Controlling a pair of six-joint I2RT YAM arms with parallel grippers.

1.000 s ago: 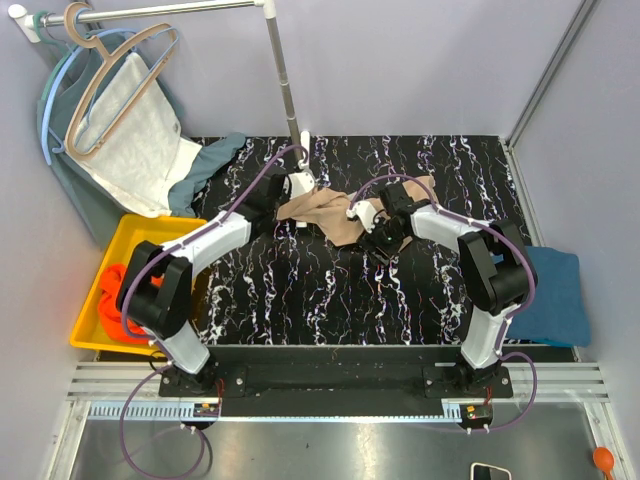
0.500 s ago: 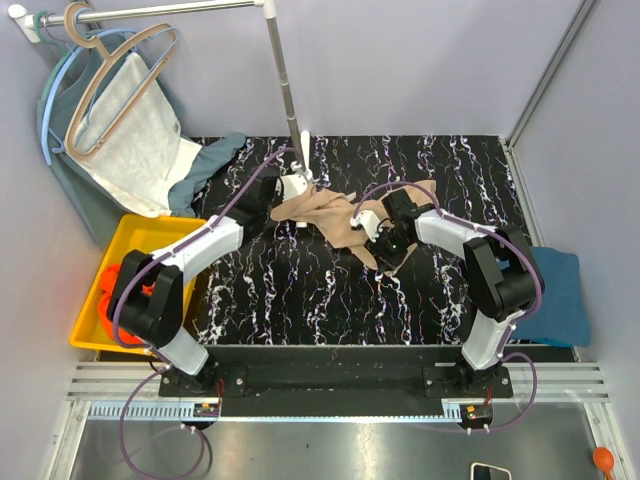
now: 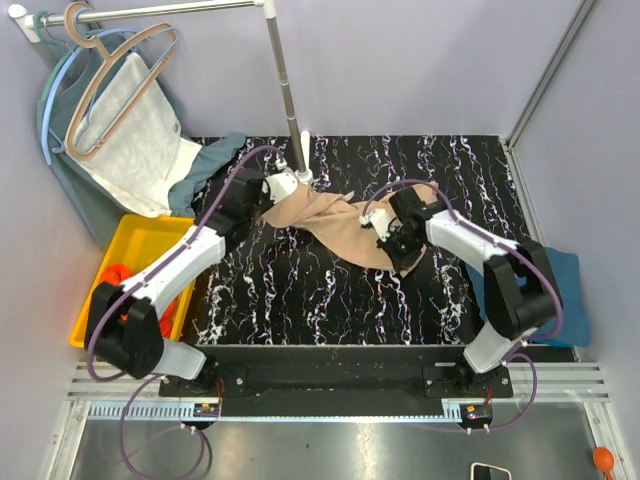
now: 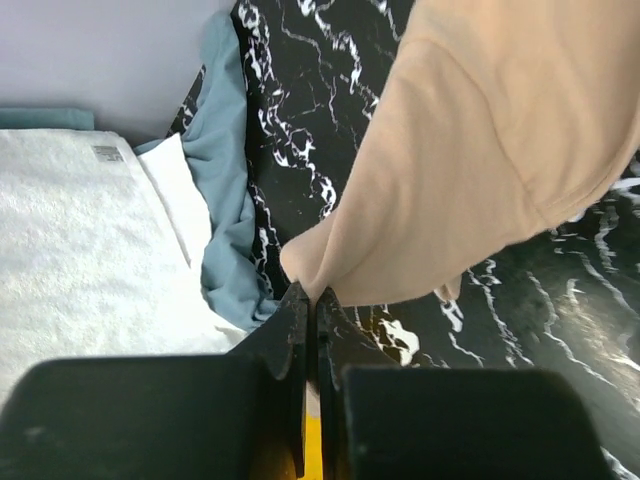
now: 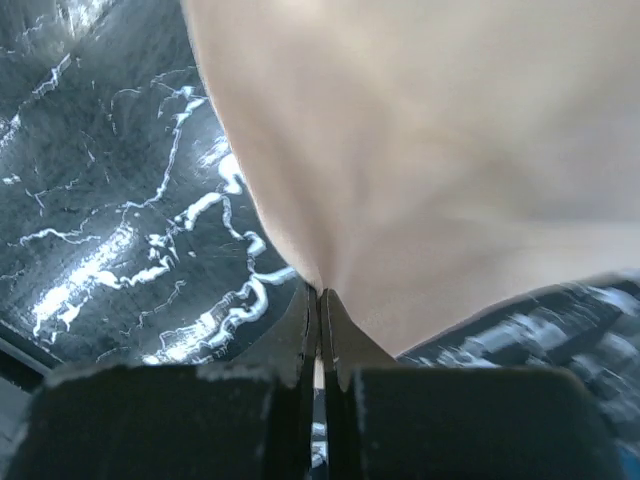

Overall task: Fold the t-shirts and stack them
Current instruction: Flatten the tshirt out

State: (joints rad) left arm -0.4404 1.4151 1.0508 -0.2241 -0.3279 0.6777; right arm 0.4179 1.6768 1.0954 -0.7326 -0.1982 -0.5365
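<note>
The beige-tan t-shirt is bunched over the rack pole's foot (image 3: 305, 201), so both my grippers should raise it, stretch it and lay it on the open marble in front (image 3: 325, 285).
A beige-tan t-shirt (image 3: 335, 225) hangs stretched between my two grippers over the black marbled table (image 3: 290, 290). My left gripper (image 3: 278, 195) is shut on the shirt's left corner near the pole base. In the left wrist view that gripper (image 4: 310, 295) pinches a fold of the beige t-shirt (image 4: 480, 150). My right gripper (image 3: 398, 245) is shut on the shirt's lower right edge. In the right wrist view its tips (image 5: 320, 290) nip the beige cloth (image 5: 430, 130). A dark teal t-shirt (image 3: 555, 290) lies at the table's right edge. An orange-red t-shirt (image 3: 112, 277) sits in the bin.
A yellow bin (image 3: 140, 232) stands off the table's left edge. A metal rack pole (image 3: 285, 90) rises at the back. A white towel (image 3: 135, 140) on a hanger and a grey-green garment (image 3: 215, 160) hang at the back left, close to my left gripper.
My right gripper has closed on the beige t-shirt. The two arms have drawn apart, the left toward the left and the right outward, spreading the shirt wider.
</note>
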